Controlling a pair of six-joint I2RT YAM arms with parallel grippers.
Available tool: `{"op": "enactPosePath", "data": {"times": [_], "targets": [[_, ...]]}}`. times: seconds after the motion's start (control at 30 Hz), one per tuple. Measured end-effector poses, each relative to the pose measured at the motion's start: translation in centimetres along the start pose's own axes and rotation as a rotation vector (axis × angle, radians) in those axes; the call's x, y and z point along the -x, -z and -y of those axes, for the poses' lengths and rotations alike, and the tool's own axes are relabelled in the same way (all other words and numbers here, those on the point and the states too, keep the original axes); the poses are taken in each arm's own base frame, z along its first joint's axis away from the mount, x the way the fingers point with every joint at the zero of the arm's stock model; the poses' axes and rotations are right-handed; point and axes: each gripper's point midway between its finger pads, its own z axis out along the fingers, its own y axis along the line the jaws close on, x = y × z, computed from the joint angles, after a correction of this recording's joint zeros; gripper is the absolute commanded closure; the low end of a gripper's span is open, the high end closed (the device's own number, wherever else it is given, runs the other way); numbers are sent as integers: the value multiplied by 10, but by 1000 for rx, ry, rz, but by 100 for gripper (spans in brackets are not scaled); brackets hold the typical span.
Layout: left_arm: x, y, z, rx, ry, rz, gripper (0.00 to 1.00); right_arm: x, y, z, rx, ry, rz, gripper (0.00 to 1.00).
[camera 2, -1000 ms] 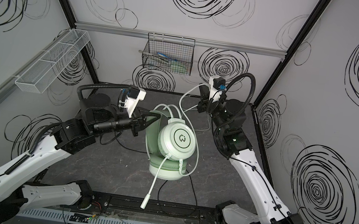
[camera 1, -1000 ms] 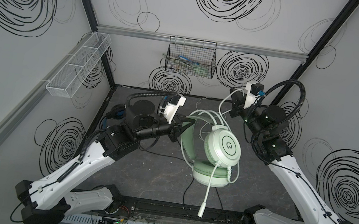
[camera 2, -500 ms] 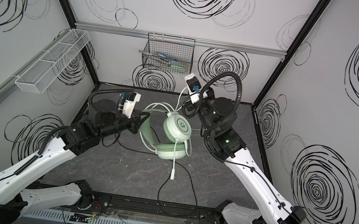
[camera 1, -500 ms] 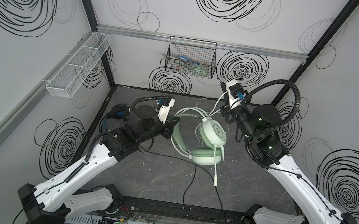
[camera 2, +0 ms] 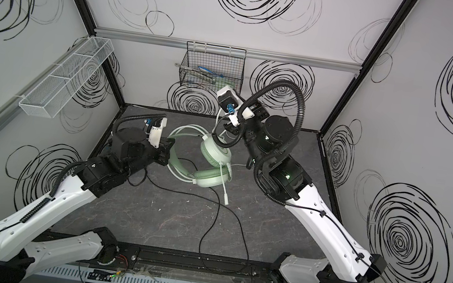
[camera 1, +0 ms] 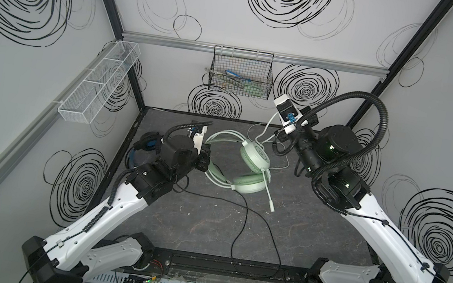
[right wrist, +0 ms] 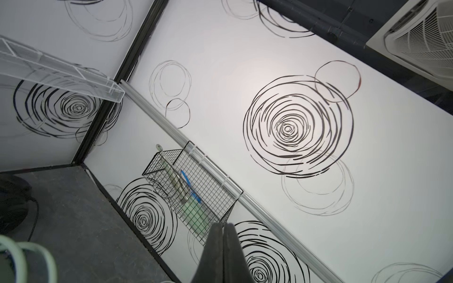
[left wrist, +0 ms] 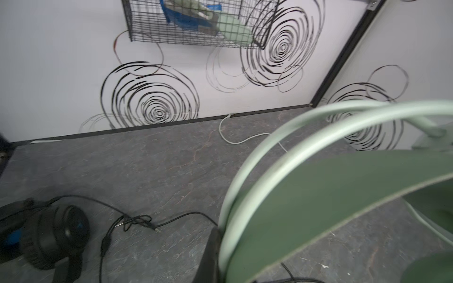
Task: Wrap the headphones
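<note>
My right gripper is close behind the headphones, with the white cord point(camera 1: 267, 126) bowing between them, so my left gripper should draw the headphones toward the front point(camera 1: 244, 220) to straighten the cord.
The pale mint-green headphones point(camera 1: 251, 158) sit low over the back middle of the table, with the boom mic point(camera 1: 268, 198) pointing toward the front. My left gripper point(camera 1: 204, 160) is shut on their headband point(left wrist: 318, 201), which fills the left wrist view. Their white cord point(camera 1: 269, 122) rises from the table to my right gripper point(camera 1: 278, 136). That gripper is shut, its jaws pressed together point(right wrist: 223, 224) and aimed up at the back wall. The black headphones point(left wrist: 61, 230) with blue padding point(camera 1: 151, 146) lie at the back left, mostly hidden behind my left arm.
A black cord point(camera 1: 240, 226) trails from the back left across the dark table point(camera 1: 190, 234) to the front rail. A black wire basket point(camera 1: 240, 80) with tools hangs on the back wall. A white mesh shelf point(camera 1: 100, 80) is on the left wall.
The left arm has brought the mint-green headphones down and toward the back of the table. The right gripper swung left toward the back wall, keeping the white cord.
</note>
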Motion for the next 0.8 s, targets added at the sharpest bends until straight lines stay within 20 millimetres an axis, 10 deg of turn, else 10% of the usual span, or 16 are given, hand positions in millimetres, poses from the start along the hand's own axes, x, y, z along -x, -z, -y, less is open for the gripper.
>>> {"op": "enactPosePath", "data": {"times": [0.37,0.8], "targets": [[-13,-1,-26,135,-82,-31,100,-62,-17,-4,-18,99,-256,100],[-35,17,30,-233,-112,-137,100,-128,-17,53,-202,-71,-436,100]]}}
